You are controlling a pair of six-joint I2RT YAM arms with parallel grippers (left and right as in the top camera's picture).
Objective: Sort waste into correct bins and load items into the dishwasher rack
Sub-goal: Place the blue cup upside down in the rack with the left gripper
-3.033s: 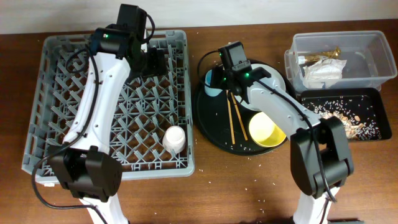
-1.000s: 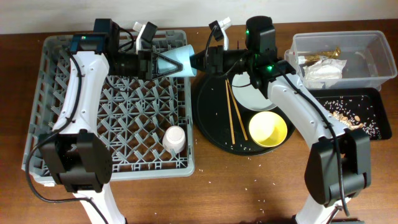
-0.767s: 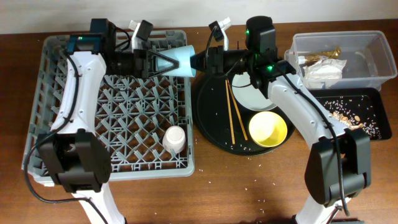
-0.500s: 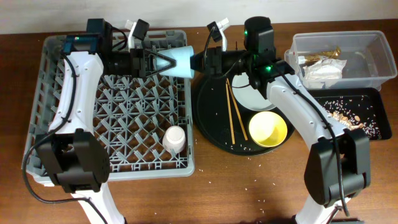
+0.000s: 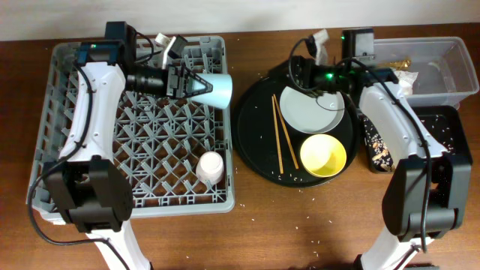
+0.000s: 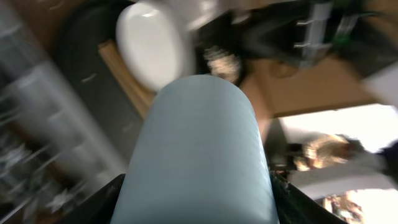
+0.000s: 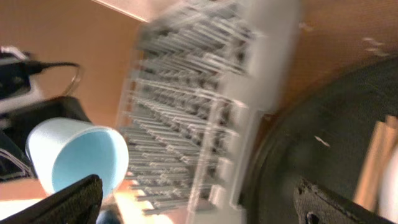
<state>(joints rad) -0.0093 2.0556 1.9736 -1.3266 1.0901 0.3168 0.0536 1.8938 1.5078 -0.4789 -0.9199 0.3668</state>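
The light blue cup's opening (image 5: pixel 226 91) points toward the round black tray, so the robot's left gripper should turn the cup opening down and lower it into the rack (image 5: pixel 209 131) next to the pink cup.
My left gripper (image 5: pixel 193 83) is shut on the light blue cup (image 5: pixel 212 88) and holds it on its side above the far right part of the grey dishwasher rack (image 5: pixel 82 112). In the left wrist view the cup (image 6: pixel 199 155) fills the space between my fingers (image 6: pixel 102 202). My right gripper (image 5: pixel 301 70) is open and empty above the far edge of the round black tray (image 5: pixel 251 142). It sees the cup (image 7: pixel 78 155) and the rack (image 7: pixel 205 99) from afar. The pink cup (image 5: pixel 211 166) stands upside down in the rack. The plate (image 5: pixel 313 107), the yellow bowl (image 5: pixel 322 154) and the chopsticks (image 5: pixel 279 139) lie on the round tray.
The clear tub (image 5: pixel 442 64) with the white napkin (image 5: pixel 405 80) and the wrapper (image 5: pixel 403 62) stands at the far right. The shallow black tray (image 5: pixel 442 139) with scraps and rice lies in front of it, partly under my right arm. Rice grains dot the table.
The right gripper has let go of the light blue cup and swung back to the right, over the round tray. The left gripper keeps the cup and has tilted it a little over the rack.
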